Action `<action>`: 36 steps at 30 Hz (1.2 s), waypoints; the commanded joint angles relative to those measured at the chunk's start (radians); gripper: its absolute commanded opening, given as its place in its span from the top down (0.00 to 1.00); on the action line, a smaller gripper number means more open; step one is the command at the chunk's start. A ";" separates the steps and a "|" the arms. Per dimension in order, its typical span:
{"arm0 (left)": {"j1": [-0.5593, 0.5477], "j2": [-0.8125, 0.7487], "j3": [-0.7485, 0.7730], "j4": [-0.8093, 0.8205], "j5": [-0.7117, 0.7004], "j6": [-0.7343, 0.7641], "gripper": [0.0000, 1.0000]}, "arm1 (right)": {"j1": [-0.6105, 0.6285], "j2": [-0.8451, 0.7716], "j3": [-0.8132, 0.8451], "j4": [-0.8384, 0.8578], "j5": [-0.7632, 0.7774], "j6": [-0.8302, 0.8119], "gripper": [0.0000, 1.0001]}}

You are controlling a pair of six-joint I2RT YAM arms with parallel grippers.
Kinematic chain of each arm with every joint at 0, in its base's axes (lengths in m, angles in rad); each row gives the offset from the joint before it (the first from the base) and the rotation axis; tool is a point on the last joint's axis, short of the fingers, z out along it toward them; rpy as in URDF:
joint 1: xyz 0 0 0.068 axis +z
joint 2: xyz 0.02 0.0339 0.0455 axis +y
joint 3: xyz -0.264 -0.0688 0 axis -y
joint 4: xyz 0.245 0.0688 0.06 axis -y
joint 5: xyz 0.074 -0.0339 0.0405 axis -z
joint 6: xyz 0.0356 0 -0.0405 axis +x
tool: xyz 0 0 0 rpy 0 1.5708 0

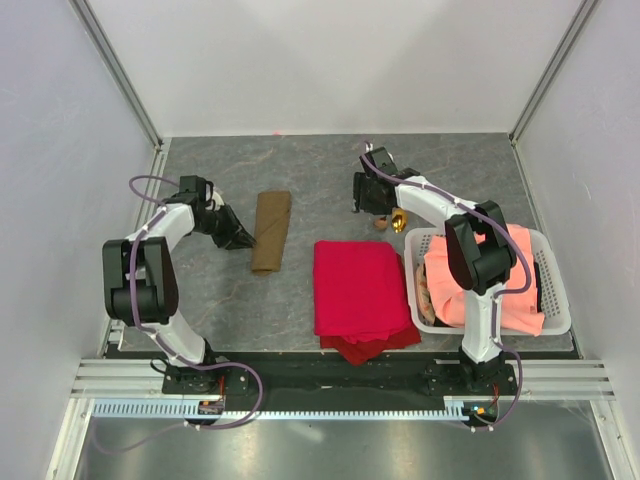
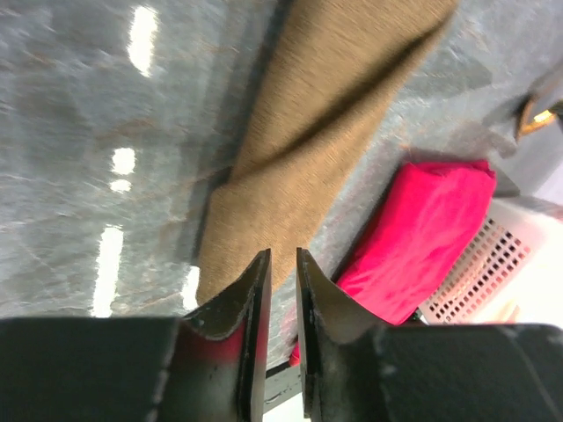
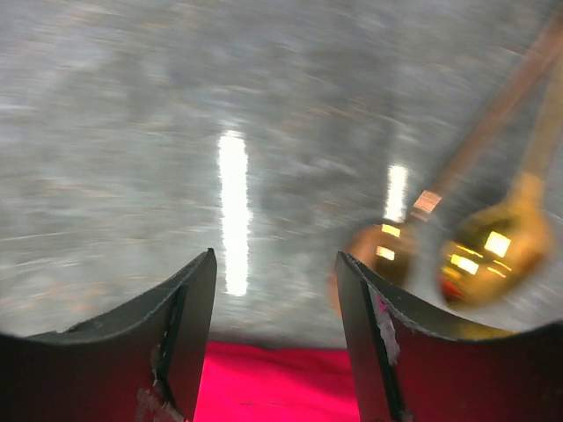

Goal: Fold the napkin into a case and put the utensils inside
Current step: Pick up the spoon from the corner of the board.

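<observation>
My left gripper is at the napkin, far from the utensils (image 1: 399,220) that lie by the basket, so next my right gripper picks up one by its handle (image 3: 547,123) and passes it over.
The olive-brown napkin (image 1: 271,232) lies on the table folded into a narrow strip, a case shape (image 2: 308,132). My left gripper (image 1: 243,241) hovers just left of its near end. Its jaws (image 2: 282,252) stand a narrow gap apart with nothing between them. Two gold utensils (image 1: 391,222) lie by the basket's far left corner. In the right wrist view their bowls (image 3: 497,251) show blurred, just right of my right gripper (image 3: 274,255). That gripper (image 1: 362,206) is open wide and empty, a little left of the utensils.
A bright red cloth (image 1: 360,290) lies folded in the middle near the front. A white plastic basket (image 1: 556,300) at the right holds a salmon-orange cloth (image 1: 490,280). White walls close in the table on three sides.
</observation>
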 commanded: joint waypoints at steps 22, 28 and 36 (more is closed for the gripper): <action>-0.258 -0.564 -0.219 0.098 0.142 -0.079 0.61 | -0.161 0.200 0.288 -0.199 0.246 -0.157 0.49; -0.269 -0.581 -0.225 0.093 0.152 -0.083 0.61 | -0.183 0.206 0.255 -0.159 0.177 -0.163 0.60; -0.298 -0.573 -0.194 0.110 0.180 -0.084 0.56 | -0.201 0.151 0.210 -0.102 0.074 -0.168 1.00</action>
